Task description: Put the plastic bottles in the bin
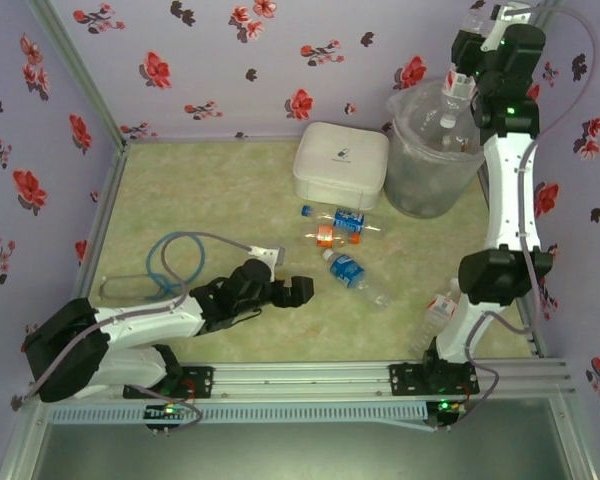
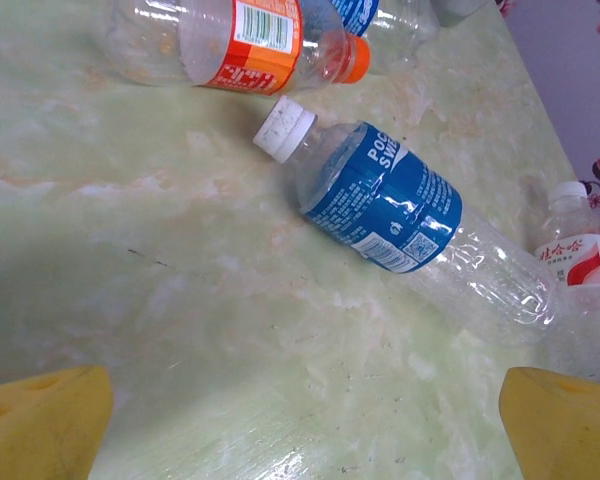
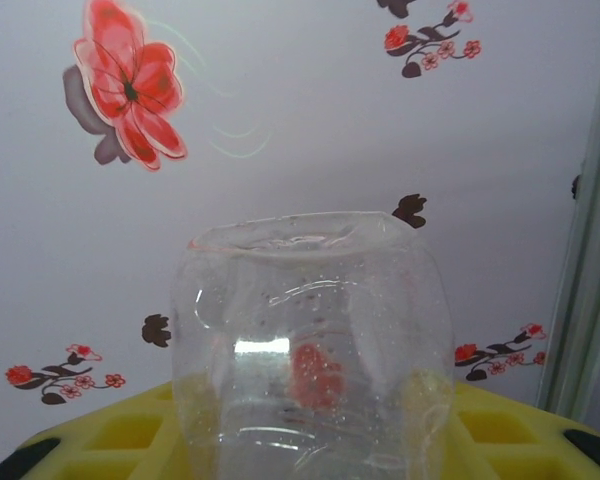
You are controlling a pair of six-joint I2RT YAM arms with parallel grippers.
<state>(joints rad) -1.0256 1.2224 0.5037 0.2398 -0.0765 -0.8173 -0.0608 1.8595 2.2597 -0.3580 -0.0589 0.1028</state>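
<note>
My right gripper is holding the clear bottle near its bottom, with the white cap (image 1: pixel 448 121) pointing down over the bin's opening, so it should keep going toward the bin's middle (image 1: pixel 433 125) and let go of the bottle there.
My right gripper (image 1: pixel 482 31) is raised above the bin (image 1: pixel 412 178), shut on a clear plastic bottle (image 3: pixel 315 330) whose base points at the flowered wall. Its yellow fingers (image 3: pixel 120 435) flank the bottle. The bin is a translucent grey bucket at the back right with bottles inside. My left gripper (image 2: pixel 300 435) hovers low over the table, open, its yellow fingers (image 2: pixel 40 420) wide apart with nothing between them. Just ahead lies a blue-labelled bottle (image 2: pixel 385 205) with a white cap. An orange-labelled bottle (image 2: pixel 250 40) lies beyond it. A red-and-white-labelled bottle (image 2: pixel 580 265) is at the right.
A white lidded box (image 1: pixel 340 163) stands left of the bin. A blue-capped bottle (image 1: pixel 345 216) lies in front of that box. Another bottle (image 1: pixel 440 312) rests beside the right arm's base. A blue cable loop (image 1: pixel 175 255) lies at the left, near the metal frame rail.
</note>
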